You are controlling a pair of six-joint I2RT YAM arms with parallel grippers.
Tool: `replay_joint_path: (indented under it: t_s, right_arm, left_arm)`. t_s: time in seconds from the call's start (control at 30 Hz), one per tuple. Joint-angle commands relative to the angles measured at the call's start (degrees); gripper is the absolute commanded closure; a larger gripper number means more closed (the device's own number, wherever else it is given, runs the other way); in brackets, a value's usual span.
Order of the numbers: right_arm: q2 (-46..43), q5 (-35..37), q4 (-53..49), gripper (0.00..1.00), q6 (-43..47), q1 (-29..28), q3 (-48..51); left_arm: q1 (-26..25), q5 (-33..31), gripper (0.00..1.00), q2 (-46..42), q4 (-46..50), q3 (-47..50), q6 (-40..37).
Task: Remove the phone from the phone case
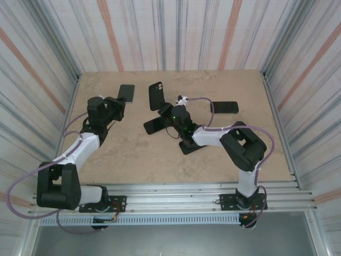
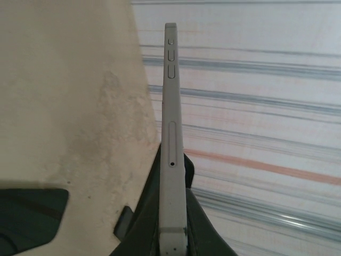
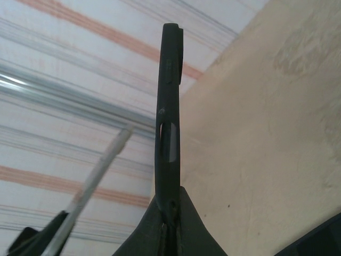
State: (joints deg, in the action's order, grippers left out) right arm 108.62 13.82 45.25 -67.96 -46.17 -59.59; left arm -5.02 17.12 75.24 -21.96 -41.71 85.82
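The grey phone [image 1: 127,92] is flat and clear of the black phone case, so my left gripper should keep lowering it until it touches the open tabletop [image 1: 127,120], then let go.
A grey phone [image 1: 127,93] is out of its case and stands edge-on in the left wrist view, its side buttons facing the camera [image 2: 171,133]. My left gripper [image 1: 118,101] [image 2: 171,216] is shut on its lower end, at the back left of the table. To its right, the empty black phone case [image 1: 156,95] is held up over the table's middle. In the right wrist view the phone case [image 3: 168,117] also shows edge-on. My right gripper [image 1: 168,110] [image 3: 171,226] is shut on its bottom rim. Phone and case are a clear gap apart.
A dark phone [image 1: 157,125] lies flat just below the right gripper, another dark phone [image 1: 225,107] lies to the right, and a black flat piece [image 1: 189,145] sits under the right forearm. Striped walls [image 1: 176,32] close in the tan table [image 1: 133,154] on three sides.
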Motion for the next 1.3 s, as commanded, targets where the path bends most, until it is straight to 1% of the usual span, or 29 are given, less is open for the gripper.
replay_joint_path:
  t_s: [0.0,0.03,0.17,0.27,0.4,0.57,0.67,0.73,0.87,1.07,1.27]
  right_arm:
    - [3.2,0.2,-1.7,1.00,-5.2,-1.6,-3.7]
    - [4.2,0.2,-2.2,1.00,-6.0,-2.1,-4.5]
    - [7.3,0.3,-4.0,1.00,-9.0,-3.7,-7.9]
    - [9.2,0.6,-5.3,1.00,-9.8,-4.6,-10.3]
    - [11.5,1.6,-7.1,1.00,-11.4,-5.8,-13.1]
    - [13.8,3.4,-11.1,1.00,-13.5,-6.9,-16.8]
    - [15.6,3.4,-13.5,1.00,-17.1,-7.1,-19.0]
    - [16.6,3.4,-13.5,1.00,-17.3,-7.4,-20.1]
    - [17.6,4.4,-17.7,1.00,-18.1,-7.7,-22.8]
    - [19.8,4.5,-19.2,1.00,-19.8,-7.8,-25.6]
    - [22.1,4.2,-19.8,1.00,-20.1,-7.7,-28.4]
  left_arm:
    - [3.6,8.7,1.00,1.4,-9.7,0.9,-3.6]
    - [4.9,10.1,1.00,2.2,-9.5,1.3,-4.8]
    - [10.3,14.7,1.00,7.2,-18.3,5.1,-6.4]
    - [12.3,15.9,1.00,10.2,-23.5,6.7,-7.3]
    - [12.9,15.1,1.00,12.7,-23.3,6.5,-11.3]
    - [13.5,13.1,1.00,17.7,-28.8,7.9,-9.9]
    - [13.8,13.0,1.00,20.2,-29.3,7.4,-11.2]
    - [14.0,13.4,1.00,22.0,-30.6,7.3,-11.4]
    - [14.1,13.6,1.00,24.7,-32.0,7.0,-11.2]
    - [14.5,12.8,1.00,27.6,-33.8,8.5,-11.5]
    - [15.2,12.6,1.00,30.7,-38.8,10.3,-10.4]
